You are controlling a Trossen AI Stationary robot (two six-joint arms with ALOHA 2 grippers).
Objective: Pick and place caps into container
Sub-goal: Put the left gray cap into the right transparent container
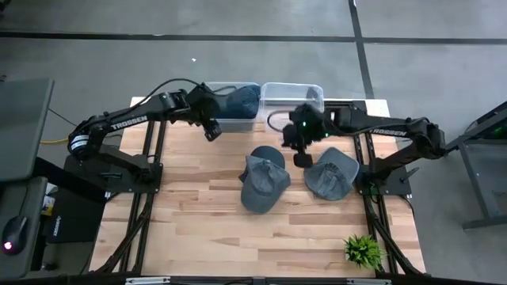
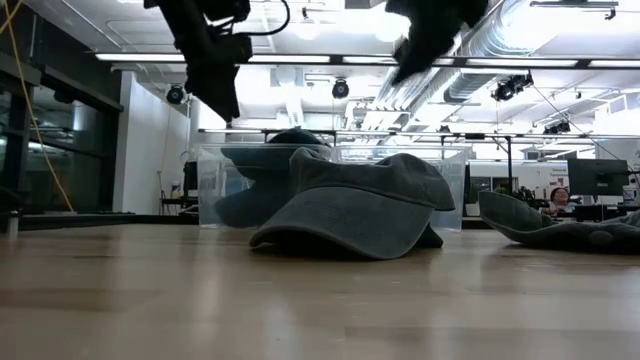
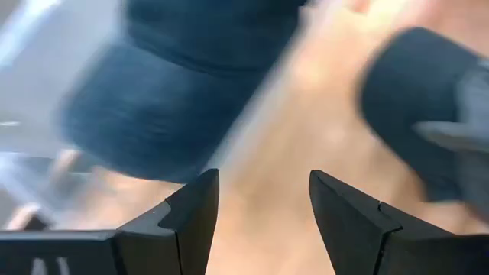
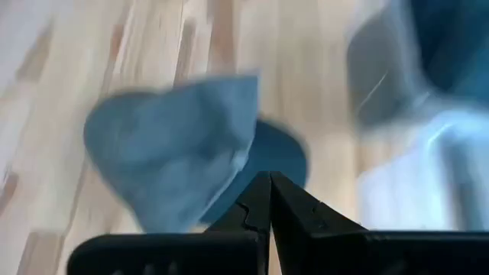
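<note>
I should first open my right gripper, take the grey cap's edge (image 1: 287, 181) and lift that middle cap clear, since it covers part of the navy cap (image 1: 270, 153) under it.
A slate grey cap (image 1: 264, 188) lies at the table's middle, partly over a navy cap (image 1: 269, 153); in the low view the grey cap (image 2: 365, 205) rests brim-down. Another grey cap (image 1: 331, 176) lies to its right. One navy cap (image 1: 242, 100) sits inside the left clear container (image 1: 230, 123). My left gripper (image 1: 211, 131) (image 3: 263, 179) hangs open at that container's near wall, empty. My right gripper (image 1: 301, 158) (image 4: 269, 177) hovers shut above the table between the two grey caps, holding nothing; the grey cap (image 4: 172, 153) lies beyond its fingers.
A second clear container (image 1: 294, 97) stands to the right of the first at the table's far edge, with nothing showing inside. A small green plant (image 1: 363, 250) sits at the near right corner. Bare wood spans the table's near half (image 1: 206, 229).
</note>
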